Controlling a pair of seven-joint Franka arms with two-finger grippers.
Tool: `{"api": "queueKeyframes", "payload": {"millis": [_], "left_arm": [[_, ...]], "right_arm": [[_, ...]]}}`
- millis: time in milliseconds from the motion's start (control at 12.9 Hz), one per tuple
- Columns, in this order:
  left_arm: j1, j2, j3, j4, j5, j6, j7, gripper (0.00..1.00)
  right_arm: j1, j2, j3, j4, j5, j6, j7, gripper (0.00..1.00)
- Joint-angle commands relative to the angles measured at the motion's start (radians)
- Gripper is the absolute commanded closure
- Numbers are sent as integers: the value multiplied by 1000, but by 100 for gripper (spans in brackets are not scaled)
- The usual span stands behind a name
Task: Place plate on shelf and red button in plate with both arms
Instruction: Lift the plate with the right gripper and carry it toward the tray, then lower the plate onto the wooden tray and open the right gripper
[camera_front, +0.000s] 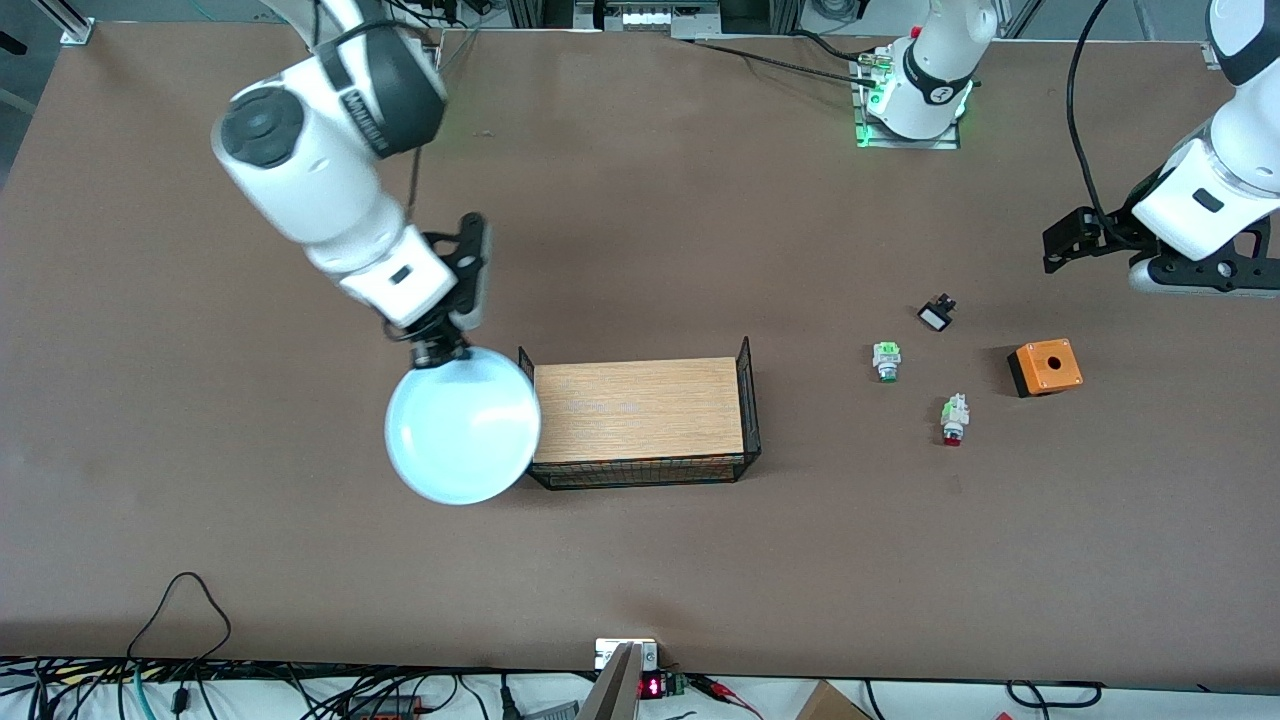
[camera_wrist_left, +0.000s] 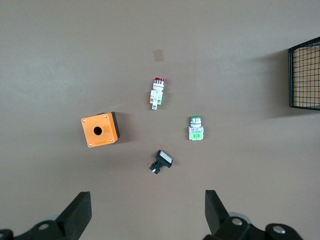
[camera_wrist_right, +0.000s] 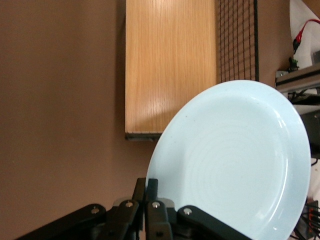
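Note:
The robot's right gripper keeps carrying the plate (camera_front: 463, 427) across until the plate rests on the wooden board (camera_front: 638, 410), since the plate hangs face up and the board lies clear.
My right gripper (camera_front: 437, 352) is shut on the rim of the pale light-blue plate (camera_front: 462, 425) and holds it in the air, overlapping the end of the wire basket toward the right arm's end. The plate fills much of the right wrist view (camera_wrist_right: 235, 160), with the right gripper (camera_wrist_right: 151, 189) pinching its edge. The red button (camera_front: 953, 419) lies on the table toward the left arm's end, and also shows in the left wrist view (camera_wrist_left: 157, 93). My left gripper (camera_wrist_left: 147, 212) is open, up over the table near that end, apart from the button.
A black wire basket (camera_front: 748, 405) with a wooden board floor (camera_front: 640, 410) sits mid-table. Near the red button lie a green-capped button (camera_front: 886, 360), a black-and-white switch (camera_front: 936, 315) and an orange box with a hole (camera_front: 1044, 367). Cables run along the front edge.

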Motion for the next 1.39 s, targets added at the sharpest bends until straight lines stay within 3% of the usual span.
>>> {"api": "queueKeyframes", "payload": {"millis": [0,155,696,1314], "left_arm": [[0,17,2,36,-21,-26,13,0],[0,17,2,36,-21,-26,14,0],[-2,17,2,36,-21,-26,14,0],[-11,14,-12,38,-21,-26,5,0]], "right_arm": [[69,3,-4,28,-49,-24,100,100],[132,7,-4,28,-84,-24,180,100],[303,101,-4,28,-349,-5,520,100],[313,218,-9,28,-461,183,650,100]]}}
